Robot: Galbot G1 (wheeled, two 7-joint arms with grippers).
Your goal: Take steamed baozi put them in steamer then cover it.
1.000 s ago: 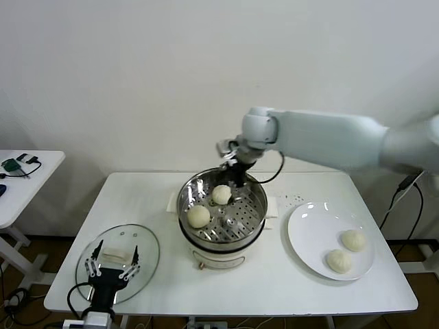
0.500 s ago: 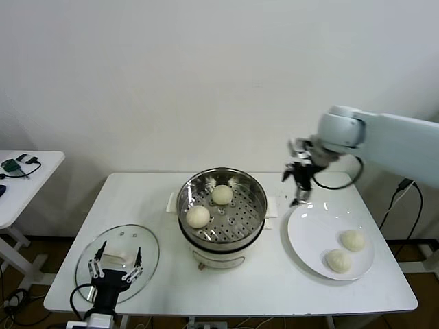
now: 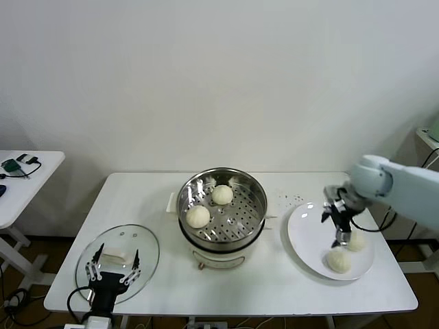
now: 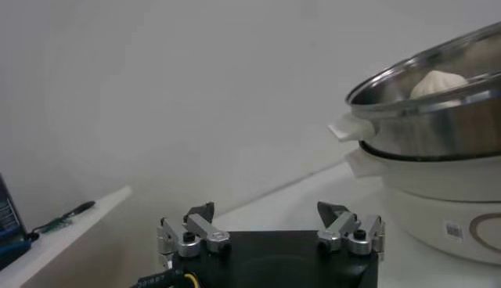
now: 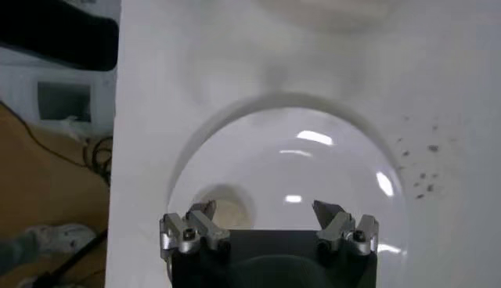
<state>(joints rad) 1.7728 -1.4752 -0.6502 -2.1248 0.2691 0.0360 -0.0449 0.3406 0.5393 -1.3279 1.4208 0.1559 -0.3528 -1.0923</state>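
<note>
The front baozi's top (image 3: pixel 337 260) is clear, and my right gripper's fingers are open wider than it. I should keep going down until they are on either side of the baozi (image 5: pixel 232 212).
The steamer (image 3: pixel 223 233) stands mid-table, a shiny pot on a white base, with two baozi on its perforated tray, one at the back (image 3: pixel 221 195) and one front left (image 3: pixel 198 216). Two more baozi (image 3: pixel 338 261) (image 3: pixel 357 240) lie on the white plate (image 3: pixel 309 233) at the right. My right gripper (image 3: pixel 338 240) hangs open over the plate, still higher than those two buns. In the right wrist view one bun (image 5: pixel 227 213) sits by one fingertip of the open right gripper (image 5: pixel 264 210). My left gripper (image 3: pixel 110 271) rests open over the glass lid (image 3: pixel 145 248); it holds nothing.
The lid lies flat at the table's front left corner. A second small table (image 3: pixel 27 178) with cables stands off to the left. The left wrist view shows the steamer's side (image 4: pixel 438 129) with a bun (image 4: pixel 437 83) above the rim.
My right arm swung from the steamer's back rim rightward and down toward the plate. Two buns stay in the steamer. The left arm has not moved.
</note>
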